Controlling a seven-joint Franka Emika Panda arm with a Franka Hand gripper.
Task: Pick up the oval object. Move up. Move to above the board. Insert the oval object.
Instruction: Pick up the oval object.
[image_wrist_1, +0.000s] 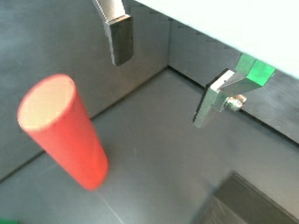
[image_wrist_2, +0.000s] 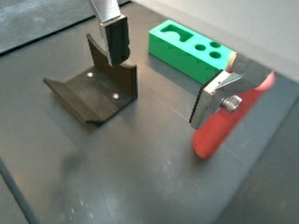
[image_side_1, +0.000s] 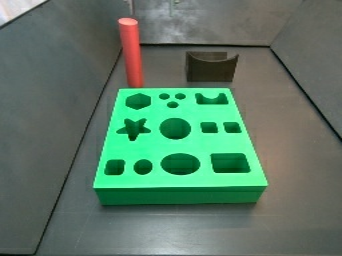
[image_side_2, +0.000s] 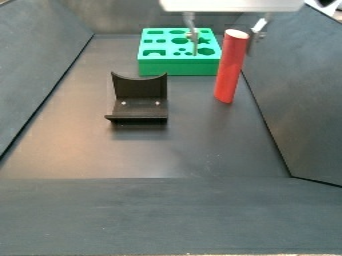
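Note:
The board's near middle hole (image_side_1: 181, 164) has more width than depth, so the foot of the oval object (image_side_1: 131, 54) will fit in there when I bring the object down.
The oval object, a smooth red rod (image_side_1: 130, 50), stands upright on the dark floor beside the far left corner of the board (image_side_1: 177, 190), a bright green slab with dark cut-out holes. My gripper (image_side_2: 225, 32) hangs open near the rod's top (image_side_2: 235, 40), with nothing between its fingers. In both wrist views the rod (image_wrist_1: 61, 131) (image_wrist_2: 228, 127) lies off to one side of the gripper (image_wrist_1: 167, 70) (image_wrist_2: 163, 74), outside one silver finger (image_wrist_2: 211, 101), not in the gap. The gripper shows at the top edge of the side view that looks along the board.
The fixture (image_side_2: 136, 98), a dark L-shaped bracket, stands on the floor near the board (image_side_2: 178, 50) and shows under one finger (image_wrist_2: 114, 39) as the fixture (image_wrist_2: 100, 92). Dark sloping walls (image_side_2: 47, 90) close in the floor.

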